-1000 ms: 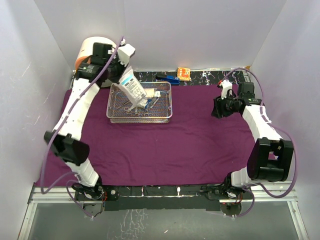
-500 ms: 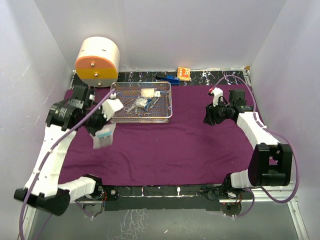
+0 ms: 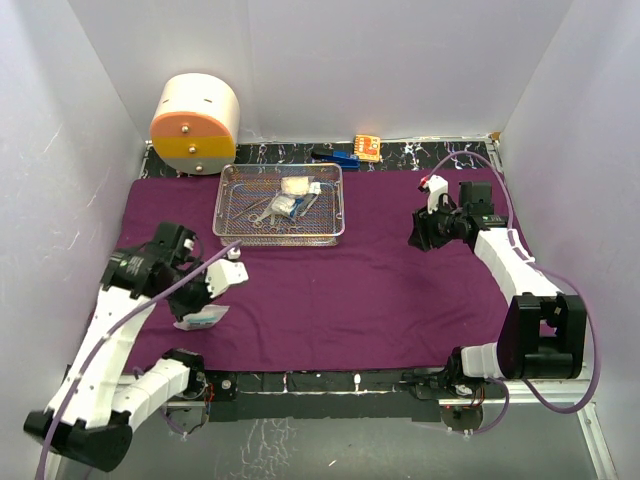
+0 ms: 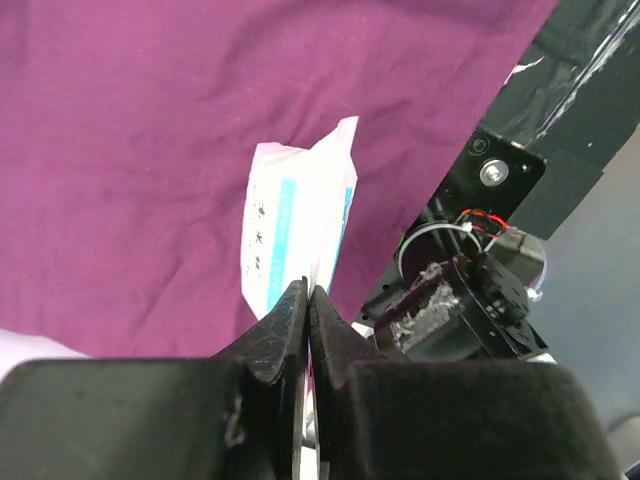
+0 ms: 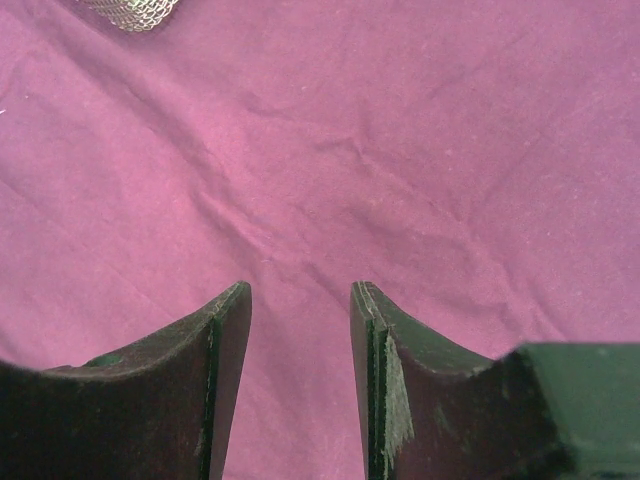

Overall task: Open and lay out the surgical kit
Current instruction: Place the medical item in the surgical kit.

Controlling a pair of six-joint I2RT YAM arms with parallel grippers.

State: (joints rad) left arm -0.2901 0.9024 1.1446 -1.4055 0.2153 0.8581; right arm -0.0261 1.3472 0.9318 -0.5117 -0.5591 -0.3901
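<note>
The white packet (image 3: 203, 318) is hanging by its edge above clear purple cloth (image 3: 212, 338), so the robot's left gripper goes on laying the packet down until it is flat, and then lets go.
The purple cloth (image 3: 340, 290) lies spread over the table, with the wire-mesh tray (image 3: 279, 237) on its far left part. Steel instruments (image 3: 262, 212) and white gauze (image 3: 296, 185) remain inside the tray. A white packet with a blue stripe (image 4: 295, 225) hangs pinched at its edge in my left gripper (image 4: 308, 292), which is shut on it. In the top view that packet (image 3: 205, 319) sits low over the cloth's near-left corner. My right gripper (image 5: 300, 290) stands open over bare cloth at the right (image 3: 418, 232), with nothing between its fingers.
A cream-and-orange drum (image 3: 195, 125) stands at the back left, beyond the tray. A small orange item (image 3: 367, 147) and a blue one (image 3: 343, 157) lie on the black strip behind the cloth. The table's black front rail (image 4: 500, 180) is just in front of the packet.
My left arm has swung from above the tray to the near-left corner of the cloth, carrying the packet down with it. The right gripper shifted slightly left.
</note>
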